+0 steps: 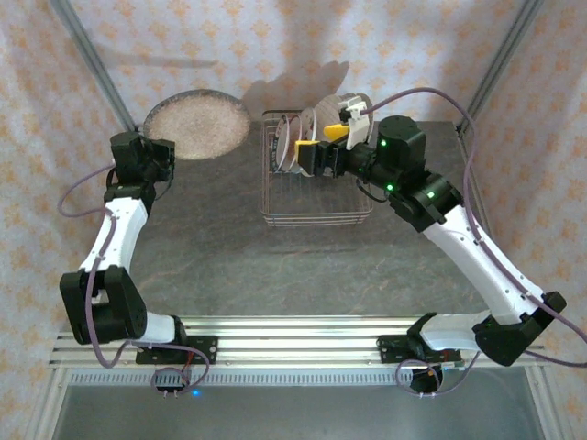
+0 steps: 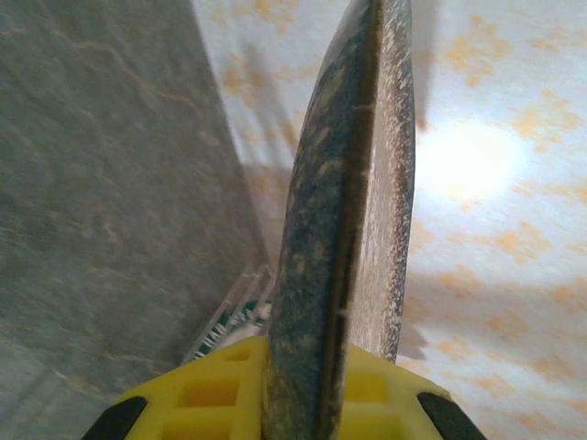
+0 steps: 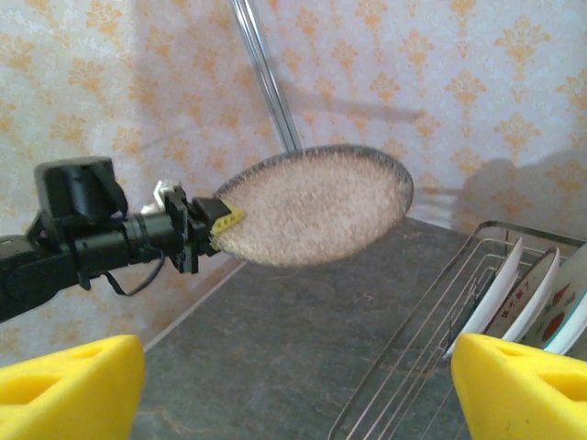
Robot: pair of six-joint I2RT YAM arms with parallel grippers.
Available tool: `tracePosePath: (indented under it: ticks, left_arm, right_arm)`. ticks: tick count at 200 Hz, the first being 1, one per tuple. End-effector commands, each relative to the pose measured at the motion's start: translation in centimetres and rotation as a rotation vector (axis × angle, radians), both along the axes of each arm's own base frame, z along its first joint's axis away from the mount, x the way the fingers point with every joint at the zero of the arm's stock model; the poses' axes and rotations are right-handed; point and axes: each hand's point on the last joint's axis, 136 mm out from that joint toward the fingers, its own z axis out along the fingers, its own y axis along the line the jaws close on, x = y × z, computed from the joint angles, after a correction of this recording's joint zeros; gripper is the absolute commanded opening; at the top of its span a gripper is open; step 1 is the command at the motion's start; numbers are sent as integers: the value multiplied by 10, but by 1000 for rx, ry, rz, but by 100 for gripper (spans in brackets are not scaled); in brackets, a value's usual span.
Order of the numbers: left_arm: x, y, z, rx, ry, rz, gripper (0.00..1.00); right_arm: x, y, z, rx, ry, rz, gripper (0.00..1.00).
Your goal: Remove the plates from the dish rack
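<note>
The speckled plate point(image 1: 197, 124) faces up over the table's clear far corner point(image 1: 205, 173), so my left gripper should keep lowering the plate until it lies flat, then let go.
My left gripper point(image 1: 171, 156) is shut on the rim of a large speckled beige plate point(image 1: 197, 126) with a dark rim, held above the table's far left corner. The left wrist view has this plate point(image 2: 344, 211) edge-on between the yellow fingers point(image 2: 206, 394). From the right wrist view the plate point(image 3: 316, 206) hangs level in the left gripper point(image 3: 215, 220). The wire dish rack point(image 1: 316, 197) stands at the back centre with several upright plates point(image 1: 292, 147) in it. My right gripper point(image 1: 316, 158) hovers open over the rack's left side, its fingers point(image 3: 73, 385) wide apart with nothing between them.
Grey stone table point(image 1: 211, 247) runs between the arms. A patterned wall closes the back, with slanted metal posts point(image 1: 92, 64) at both corners. The rack's near part point(image 1: 316, 215) holds no plates. In the right wrist view, white red-spotted plates point(image 3: 523, 293) lean in the rack.
</note>
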Motion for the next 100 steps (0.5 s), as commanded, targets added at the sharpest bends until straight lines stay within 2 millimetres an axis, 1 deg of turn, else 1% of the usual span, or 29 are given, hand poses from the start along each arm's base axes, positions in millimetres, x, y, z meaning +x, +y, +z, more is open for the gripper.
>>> tracePosePath:
  ticks: [1,21,24,36,78,100]
  left_arm:
    - [21,15,74,103,-306,24,0]
    - [31,25,58,122,-300,46,0]
    - [32,26,56,125,-298,49,0]
    - [37,33,48,137,-298,63,0]
    - [55,53,7,140,-266,96,0]
    - [65,62,-7,133,-263,101,0]
  right_arm:
    - [8,0,14,13,-92,-47,91]
    - [11,0,13,16,-106,-63,96]
    - [12,0,13,16,-105,-63,100]
    - [14,2,12,11,-105,-61,99]
    - [18,10,9,-5,-96,-49,99]
    - [20,12,6,-12,-92,-43,99]
